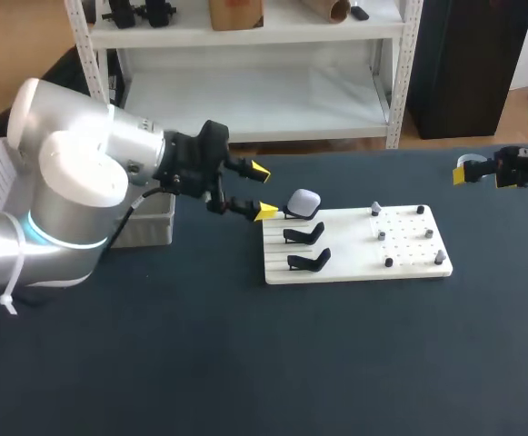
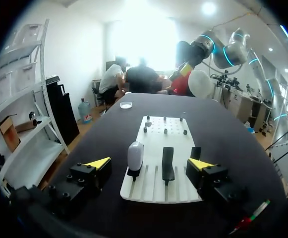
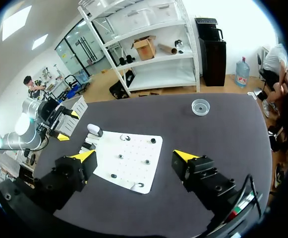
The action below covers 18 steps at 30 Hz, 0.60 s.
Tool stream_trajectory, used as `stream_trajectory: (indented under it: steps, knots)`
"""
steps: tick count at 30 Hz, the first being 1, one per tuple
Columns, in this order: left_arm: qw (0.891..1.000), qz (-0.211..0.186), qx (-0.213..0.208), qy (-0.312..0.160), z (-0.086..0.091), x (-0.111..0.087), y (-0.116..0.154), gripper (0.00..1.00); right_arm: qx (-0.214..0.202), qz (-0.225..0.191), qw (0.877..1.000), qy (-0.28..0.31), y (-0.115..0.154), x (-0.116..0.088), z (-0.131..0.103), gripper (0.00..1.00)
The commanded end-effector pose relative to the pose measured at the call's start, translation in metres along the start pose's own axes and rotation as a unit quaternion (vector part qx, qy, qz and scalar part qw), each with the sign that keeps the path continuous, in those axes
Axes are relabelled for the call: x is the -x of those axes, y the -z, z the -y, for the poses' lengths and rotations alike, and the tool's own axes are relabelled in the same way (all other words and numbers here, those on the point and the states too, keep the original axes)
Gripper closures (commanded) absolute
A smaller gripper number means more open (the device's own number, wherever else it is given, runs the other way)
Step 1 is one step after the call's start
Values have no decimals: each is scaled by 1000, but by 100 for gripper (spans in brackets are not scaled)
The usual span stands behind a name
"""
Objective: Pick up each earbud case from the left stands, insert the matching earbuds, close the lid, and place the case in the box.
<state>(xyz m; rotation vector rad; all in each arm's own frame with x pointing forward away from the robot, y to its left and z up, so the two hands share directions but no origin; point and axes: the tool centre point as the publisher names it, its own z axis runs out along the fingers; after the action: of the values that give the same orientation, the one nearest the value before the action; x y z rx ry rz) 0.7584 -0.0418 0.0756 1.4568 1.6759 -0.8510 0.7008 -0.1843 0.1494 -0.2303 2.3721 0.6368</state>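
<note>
I expect the lid of the white earbud case [image 1: 303,203] will swing back and stay attached when I open it, as the case is shut in one smooth rounded shell [image 2: 135,155].
A white earbud case [image 1: 303,202] [image 2: 135,155] [image 3: 94,130] rests on the rearmost of three black stands at the left end of a white board [image 1: 336,238] [image 2: 153,141] [image 3: 134,148]. The other two stands [image 1: 306,247] [image 2: 168,163] hold nothing. Small dark pegs stand upright at the board's right end. My left gripper [image 1: 263,191] [image 2: 149,163] is open just left of the case, not touching it. My right gripper [image 1: 478,172] [image 3: 134,155] hangs open past the board's right end, well above the table.
A grey box [image 1: 150,227] stands at the left behind my left arm, partly hidden. A small clear dish [image 2: 126,104] [image 3: 200,106] lies on the dark table near the far right edge.
</note>
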Motion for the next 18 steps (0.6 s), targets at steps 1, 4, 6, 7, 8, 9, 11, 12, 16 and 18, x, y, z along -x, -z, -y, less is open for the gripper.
stream_trajectory:
  steps: [1,4,6,7,8,9,11,12,16,18]
  knots:
    - [999,-24,28,-16,0,-1,-1,0,1,0,1000,0,0,0,0,0]
    - [997,-52,49,-28,-2,-4,-6,0,1,0,1000,0,0,0,0,0]
    - [996,-66,51,-37,-2,-6,-10,0,1,0,1000,0,0,0,0,0]
    - [996,-63,50,-35,-3,-7,-11,0,1,0,1000,0,0,0,0,0]
    - [996,-67,47,-32,-4,-9,-13,0,1,0,1000,0,0,0,0,0]
    - [996,-65,47,-28,-4,-9,-15,0,1,0,1000,0,0,0,0,0]
    - [996,-69,50,-23,-5,-10,-16,0,1,0,1000,0,0,0,0,0]
    - [996,-68,54,-17,-5,-11,-17,0,1,0,1000,0,0,0,0,0]
    - [996,-64,62,4,-9,-16,-19,0,1,0,1000,0,0,0,0,0]
    - [996,-62,66,8,-10,-17,-20,0,1,0,1000,0,0,0,0,0]
